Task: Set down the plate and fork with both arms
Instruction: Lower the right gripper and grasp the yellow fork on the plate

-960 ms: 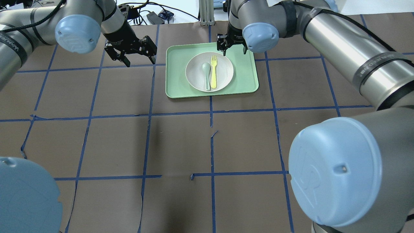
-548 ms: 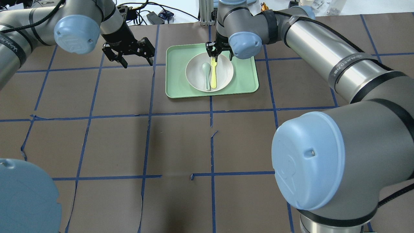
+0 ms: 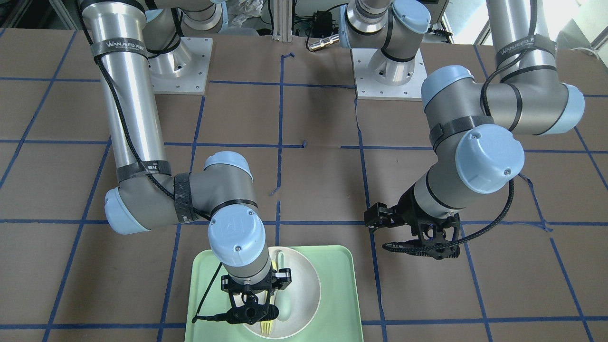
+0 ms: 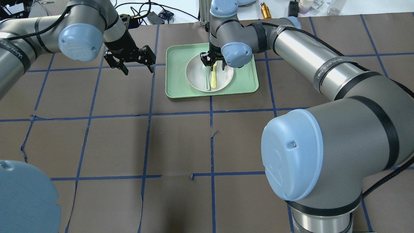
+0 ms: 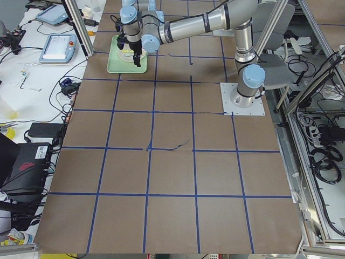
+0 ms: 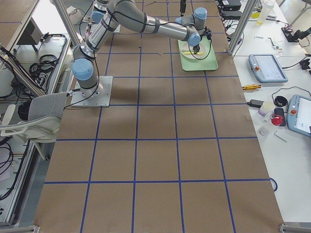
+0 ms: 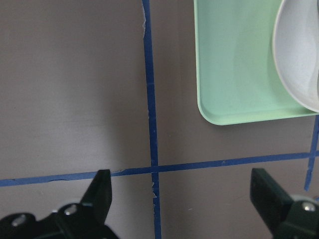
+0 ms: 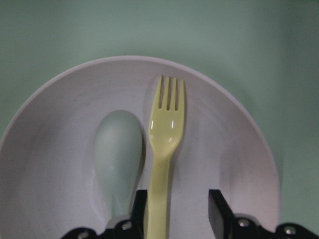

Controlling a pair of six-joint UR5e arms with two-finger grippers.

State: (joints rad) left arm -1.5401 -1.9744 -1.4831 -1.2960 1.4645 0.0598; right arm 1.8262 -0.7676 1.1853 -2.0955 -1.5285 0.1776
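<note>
The pale yellow fork (image 8: 166,130) has a gap (image 8: 146,157) between it and the grey-green spoon, so I expect the fork to come away by itself when I lift it.
The white plate (image 4: 224,78) sits on the pale green tray (image 4: 174,76). The pale yellow fork (image 4: 213,80) lies in it beside a grey-green spoon (image 4: 207,83). My right gripper (image 4: 213,64) is open and low over the plate's far part. In the right wrist view its fingers (image 8: 220,215) straddle the fork (image 8: 167,129) at the handle without closing on it. My left gripper (image 4: 137,66) is open and empty over the table, left of the tray. In the left wrist view the tray's corner (image 7: 234,74) and the plate's rim (image 7: 299,69) show.
The brown table has a grid of blue tape lines (image 4: 211,111). Cables and small gear (image 4: 155,16) lie beyond the far edge. In the front-facing view the tray (image 3: 338,294) is near the bottom edge, with the left gripper (image 3: 418,242) to its right.
My right gripper has come left and down over the plate, around the fork. The left gripper has barely shifted.
</note>
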